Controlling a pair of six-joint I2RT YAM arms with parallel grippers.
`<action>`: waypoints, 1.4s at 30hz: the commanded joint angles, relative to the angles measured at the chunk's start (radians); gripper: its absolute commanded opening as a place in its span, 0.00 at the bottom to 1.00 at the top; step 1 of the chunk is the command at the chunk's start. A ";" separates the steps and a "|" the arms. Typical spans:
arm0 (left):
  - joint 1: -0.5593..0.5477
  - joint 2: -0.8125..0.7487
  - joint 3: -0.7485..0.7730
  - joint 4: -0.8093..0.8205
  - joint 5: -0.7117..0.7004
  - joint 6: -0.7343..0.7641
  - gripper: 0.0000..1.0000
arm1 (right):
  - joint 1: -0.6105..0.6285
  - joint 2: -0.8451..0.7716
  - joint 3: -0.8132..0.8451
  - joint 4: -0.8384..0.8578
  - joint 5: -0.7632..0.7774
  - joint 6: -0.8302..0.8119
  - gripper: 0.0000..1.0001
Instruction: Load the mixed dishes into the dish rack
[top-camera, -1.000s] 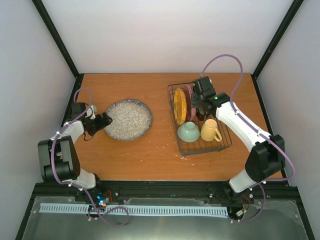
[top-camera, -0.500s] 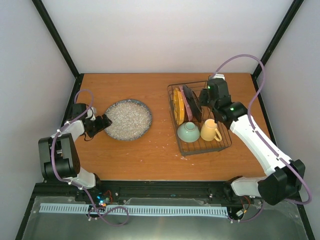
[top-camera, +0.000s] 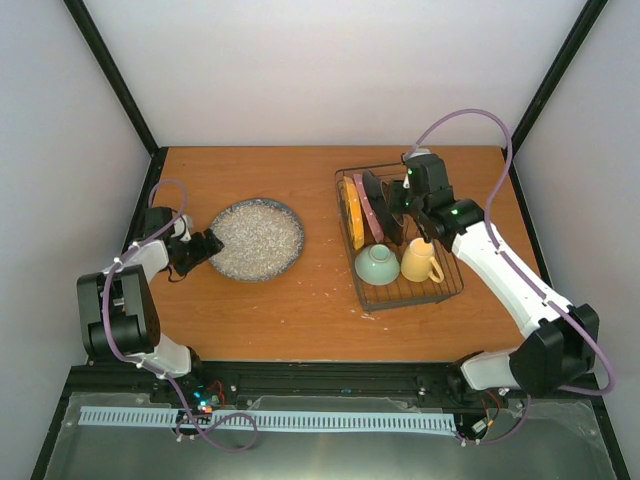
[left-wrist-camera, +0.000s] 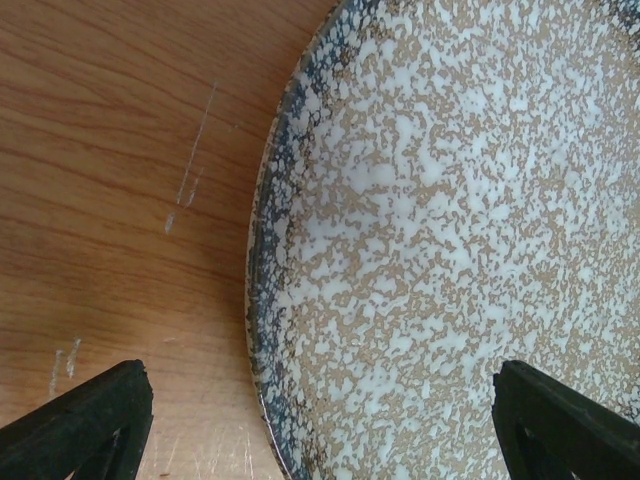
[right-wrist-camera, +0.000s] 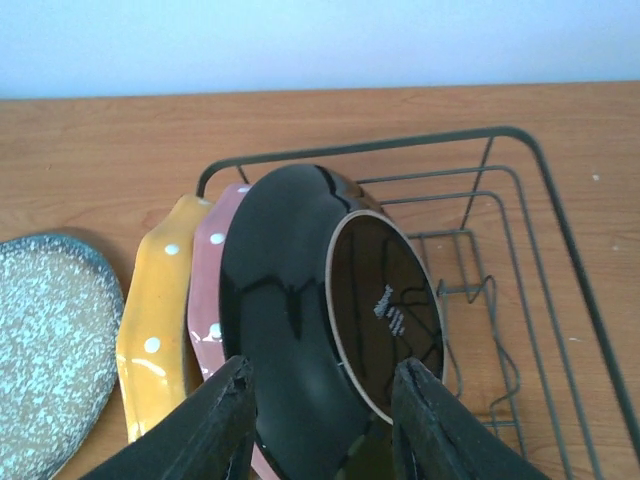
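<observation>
The grey speckled plate (top-camera: 257, 239) lies flat, away from the dish rack. My left gripper should raise it by its rim (left-wrist-camera: 266, 395) and pass it to my right gripper.
The large grey speckled plate (top-camera: 257, 238) lies flat on the table at the left. My left gripper (top-camera: 204, 243) is open at its left rim; in the left wrist view (left-wrist-camera: 325, 430) one finger is over the wood and the other over the plate (left-wrist-camera: 450, 230). The black wire dish rack (top-camera: 412, 291) holds the orange dotted plate (top-camera: 352, 212), a pink dotted plate (top-camera: 371, 215) and the dark-rimmed plate (top-camera: 386, 207) on edge, with the pale green bowl (top-camera: 377, 264) and the yellow mug (top-camera: 420, 261) in front. My right gripper (top-camera: 400, 205) is open, its fingers on either side of the dark plate (right-wrist-camera: 290, 300).
The right wrist view shows the rack's far wire wall (right-wrist-camera: 560, 250) and the grey plate's edge (right-wrist-camera: 50, 340) at left. Bare wood lies between the grey plate and the rack. Black frame posts stand at the table's back corners.
My right arm rose a little, staying near the dark plate, which stands on edge in the rack. My left gripper has barely moved.
</observation>
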 joint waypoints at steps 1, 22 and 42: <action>0.007 0.027 0.004 -0.005 0.005 -0.005 0.93 | 0.021 0.031 0.037 -0.005 -0.074 -0.023 0.37; 0.012 0.263 0.013 0.110 0.254 -0.050 0.55 | 0.028 0.026 0.009 0.000 -0.048 -0.037 0.38; 0.013 0.265 -0.055 0.337 0.532 -0.115 0.01 | 0.027 0.022 -0.004 0.003 -0.049 -0.044 0.39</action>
